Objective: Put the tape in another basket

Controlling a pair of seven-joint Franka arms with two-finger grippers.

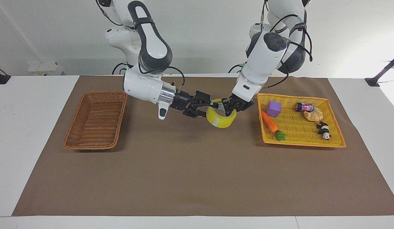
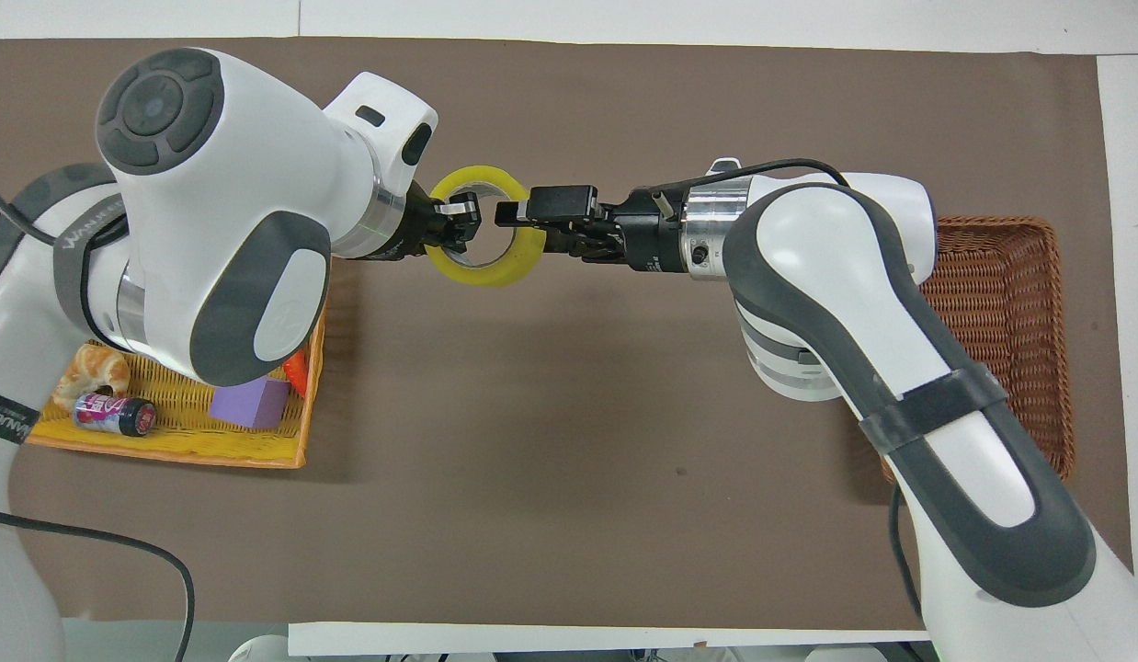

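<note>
Once my right gripper has closed on the yellow tape [image 2: 483, 274], my left gripper, which is still holding it, needs to let go and move back before my right gripper takes the tape to the brown wicker basket [image 1: 96, 120].
The yellow tape [image 1: 221, 119] [image 2: 482, 271] hangs tilted above the brown mat, between the two baskets. My left gripper [image 1: 229, 109] [image 2: 454, 225] comes down from the yellow tray's end and is shut on the ring's wall. My right gripper [image 1: 210, 106] [image 2: 518, 213] reaches in level from the brown basket's end and straddles the ring's other wall, one finger inside the ring and one outside, just starting to close. The brown wicker basket [image 1: 95, 117] [image 2: 992, 294] stands at the right arm's end of the table with nothing in it.
A flat yellow tray [image 1: 302, 143] [image 2: 165, 450] at the left arm's end holds a purple cube [image 1: 273, 108], a toy carrot [image 1: 269, 122], a small can [image 1: 303, 107], a croissant [image 1: 314, 114] and a panda figure [image 1: 324, 130].
</note>
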